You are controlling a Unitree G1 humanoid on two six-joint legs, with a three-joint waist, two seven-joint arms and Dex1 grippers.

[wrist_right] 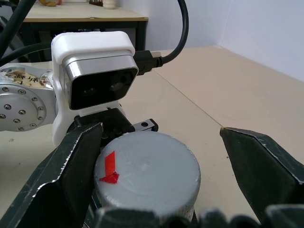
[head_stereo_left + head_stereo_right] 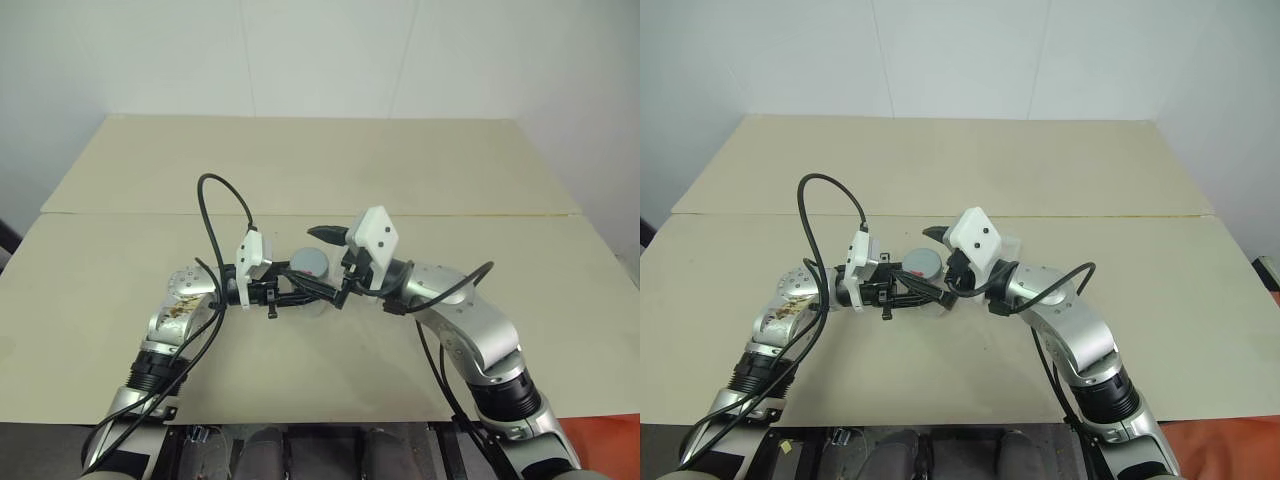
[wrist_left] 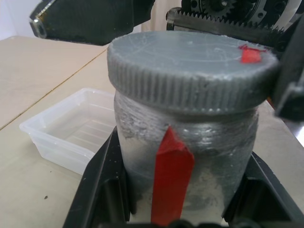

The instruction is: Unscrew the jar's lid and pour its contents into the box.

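Next, I pull back and rub my open right gripper's near finger along the lid's edge (image 1: 98, 175) to unscrew it, since the lid (image 2: 310, 261) sits deep against that finger.
My left gripper (image 2: 312, 292) is shut on the jar (image 3: 190, 152), a silvery cylinder with a red mark down its side, and holds it upright just above the table. The grey ribbed lid (image 1: 147, 166) sits screwed on top and carries a small red mark. My right gripper (image 1: 159, 142) is open, its two black fingers (image 1: 61, 180) standing wide on either side of the lid without touching it. The box (image 3: 71, 133), a shallow clear plastic tray, rests on the table just to the right of the jar. The contents are hidden inside the jar.
The beige table (image 2: 300, 170) stretches wide beyond both arms, with a seam (image 2: 480, 214) running across its middle. Black cables (image 2: 215, 215) loop up from my left wrist near the jar.
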